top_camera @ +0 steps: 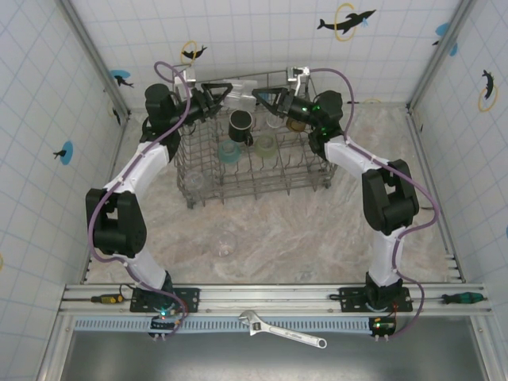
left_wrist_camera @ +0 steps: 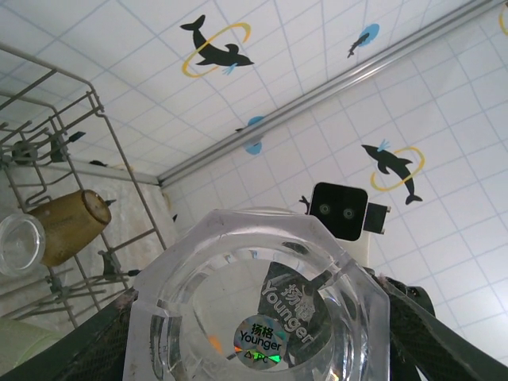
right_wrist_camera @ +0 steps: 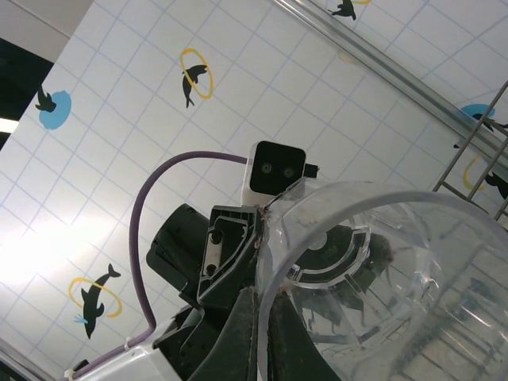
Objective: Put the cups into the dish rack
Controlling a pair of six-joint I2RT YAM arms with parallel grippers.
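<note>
I should open my right gripper, since it pinches the clear glass's rim (top_camera: 251, 101), the rack-bound end, and leave the glass's octagonal base (left_wrist_camera: 255, 309) to my left gripper.
A clear glass (top_camera: 240, 95) hangs over the back edge of the dish rack (top_camera: 208, 193), held between both grippers. My left gripper (top_camera: 225, 95) has its fingers against both sides of the glass's octagonal base (left_wrist_camera: 262, 302). My right gripper (top_camera: 267, 101) is shut on the rim of the glass (right_wrist_camera: 373, 262), pinching its wall. In the rack stand a black mug (top_camera: 240, 123), a teal cup (top_camera: 229, 151), a pale green cup (top_camera: 265, 145), an amber tumbler (left_wrist_camera: 70, 225) and a clear glass (top_camera: 193, 181). Another clear glass (top_camera: 225, 244) stands on the table in front of the rack.
Tiled walls close in the table at the back and on both sides. A wrench (top_camera: 283, 331) lies on the near rail between the arm bases. A screwdriver (top_camera: 107, 299) lies at the left end of the rail and another screwdriver (top_camera: 463, 298) at the right end.
</note>
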